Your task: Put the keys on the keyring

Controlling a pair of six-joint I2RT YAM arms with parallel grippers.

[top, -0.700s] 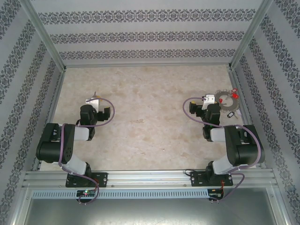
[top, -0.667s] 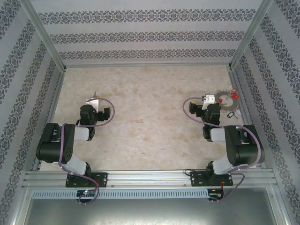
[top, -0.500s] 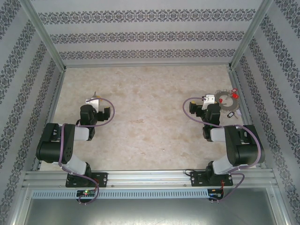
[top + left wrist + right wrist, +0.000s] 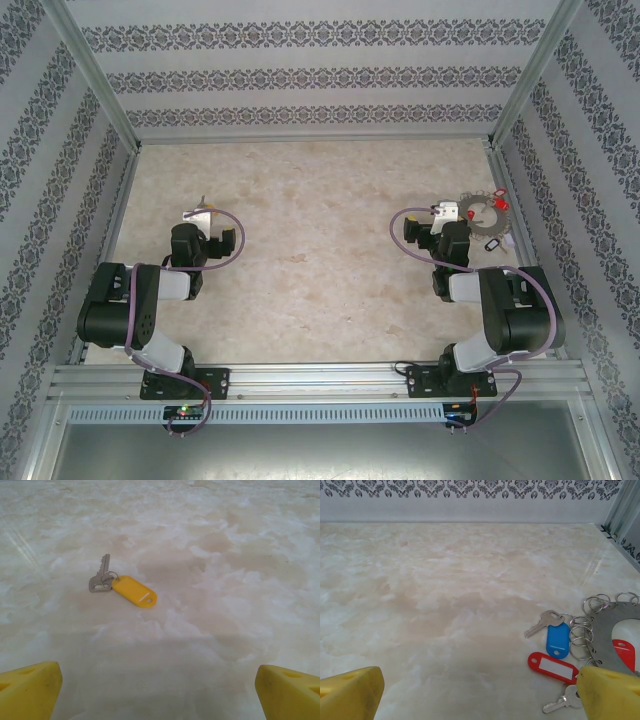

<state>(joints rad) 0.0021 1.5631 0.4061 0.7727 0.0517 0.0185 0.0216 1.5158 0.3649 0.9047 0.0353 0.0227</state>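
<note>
The keyring (image 4: 486, 214) is close to the wall and far from the key with the yellow tag, so next my right gripper pulls the keyring toward the middle (image 4: 320, 235) first.
A small silver key (image 4: 101, 574) with a yellow tag (image 4: 134, 591) lies flat on the marble table, ahead of my left gripper (image 4: 160, 695) and a little to its left. That gripper is open, its yellow fingertips (image 4: 30, 690) far apart and nothing between them. In the top view the key (image 4: 204, 210) lies just beyond the left gripper (image 4: 206, 236). The grey keyring (image 4: 612, 625), fringed with small rings, keys, a blue tag (image 4: 557, 639) and red tags (image 4: 552, 666), lies ahead-right of my open right gripper (image 4: 480, 695). The keyring (image 4: 486, 212) sits right of that gripper (image 4: 434, 230).
Patterned walls and metal posts (image 4: 100, 90) enclose the table on three sides. The keyring lies close to the right wall (image 4: 540, 190). A black tag (image 4: 491, 243) rests beside the right arm. Bare marble (image 4: 320, 230) stretches between the two arms.
</note>
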